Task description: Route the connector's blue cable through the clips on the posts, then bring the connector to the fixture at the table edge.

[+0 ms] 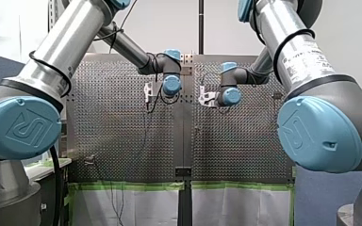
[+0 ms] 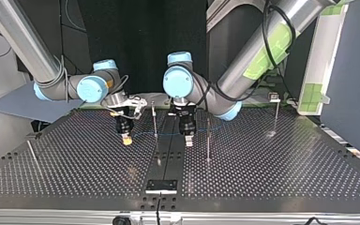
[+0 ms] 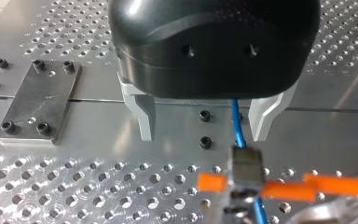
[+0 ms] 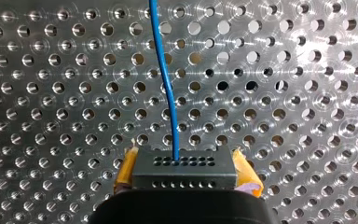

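Observation:
I expect the blue cable (image 4: 158, 42) to lean over in a smooth curve when I carry it, because it comes out of the black connector in a shallow bow (image 4: 170, 102).
My right gripper (image 4: 184, 161) is shut on the black connector (image 4: 184, 170), with a yellow pad on either side of it. The blue cable (image 4: 165, 79) leaves the connector and runs ahead over the perforated table. In the top view my right gripper (image 2: 127, 138) hangs at the left of a thin post (image 2: 154, 119), and the blue cable (image 2: 143, 135) stretches from it past that post. My left gripper (image 3: 205, 123) stands open, its metal fingers (image 3: 144, 116) apart. The cable (image 3: 237, 123) passes between them down to a grey clip (image 3: 244, 170) with orange parts.
More thin posts stand on the table (image 2: 208, 140), (image 2: 276, 117), (image 2: 32, 152). A black fixture plate (image 2: 161, 186) sits at the near edge in the top view. A bolted metal plate (image 3: 39, 100) lies beside my left gripper.

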